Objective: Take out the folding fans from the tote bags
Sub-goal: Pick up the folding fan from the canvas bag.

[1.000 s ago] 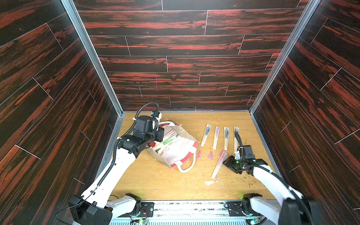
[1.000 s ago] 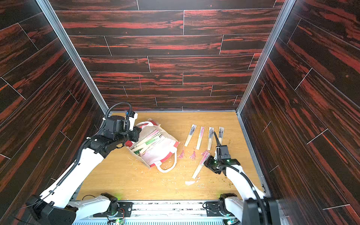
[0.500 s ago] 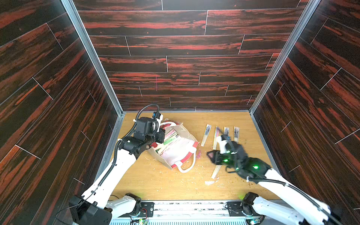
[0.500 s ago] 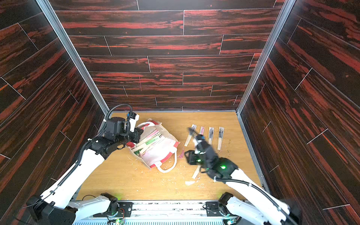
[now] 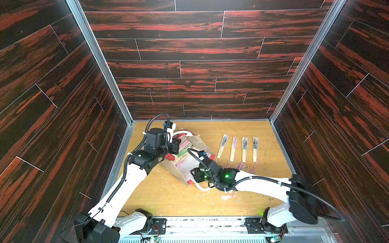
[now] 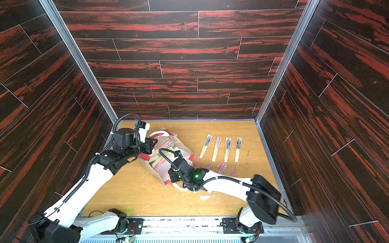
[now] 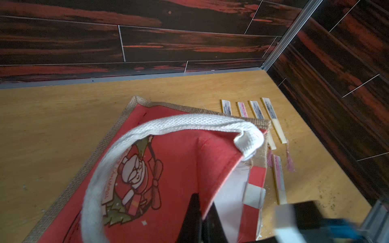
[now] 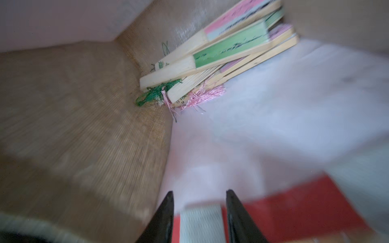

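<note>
The green fan lies on top in the wide-open tote bag, so the robot's right gripper should keep reaching in until its fingers close on the fan's wooden end.
The tote bag lies tipped on the wooden table, its mouth held wide. My left gripper is shut on the bag's red rim, beside the white handle. Several folding fans lie piled inside, with green and pink tassels. Several more fans lie in a row on the table to the right, one nearer. My right gripper stands open at the bag's mouth, above a white strap, and faces the pile.
Dark wood-panel walls close in the table on three sides. Pale scraps and a white paper bit litter the front of the table. The bag's second handle loops out under my right arm. A metal rail runs along the front edge.
My right arm has swung left from the lone fan on the table to the bag's mouth. The left gripper has kept its hold on the rim.
</note>
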`<control>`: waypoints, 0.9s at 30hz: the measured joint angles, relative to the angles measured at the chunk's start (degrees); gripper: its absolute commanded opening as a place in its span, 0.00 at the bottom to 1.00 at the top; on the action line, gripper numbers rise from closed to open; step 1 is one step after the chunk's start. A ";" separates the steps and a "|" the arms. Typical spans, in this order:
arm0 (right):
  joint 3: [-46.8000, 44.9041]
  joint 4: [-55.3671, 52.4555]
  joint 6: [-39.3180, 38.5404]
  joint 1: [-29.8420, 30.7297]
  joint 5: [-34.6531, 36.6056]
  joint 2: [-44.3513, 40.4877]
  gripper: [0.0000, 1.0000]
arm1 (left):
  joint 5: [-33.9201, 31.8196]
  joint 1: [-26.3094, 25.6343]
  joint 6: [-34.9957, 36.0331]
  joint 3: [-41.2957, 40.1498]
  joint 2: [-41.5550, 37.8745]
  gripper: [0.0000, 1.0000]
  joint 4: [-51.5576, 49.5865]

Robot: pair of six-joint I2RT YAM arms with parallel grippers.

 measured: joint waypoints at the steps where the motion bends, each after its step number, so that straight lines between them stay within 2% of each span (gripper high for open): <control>1: 0.85 1.33 0.59 -0.28 -0.79 1.97 0.42 | 0.17 0.00 -0.20 -0.22 -0.02 0.00 0.31; 7: 3.76 10.21 6.56 -4.81 -8.96 11.89 0.41 | 0.70 0.00 -1.07 -0.70 -0.07 0.00 1.22; 17: 9.46 23.32 16.94 -11.08 -18.05 24.57 0.41 | 2.51 0.02 -1.01 -0.72 -0.07 0.00 1.18; 27: 11.72 29.44 23.39 -13.42 -20.33 27.96 0.44 | 7.65 0.04 0.70 -3.34 -1.09 0.00 2.16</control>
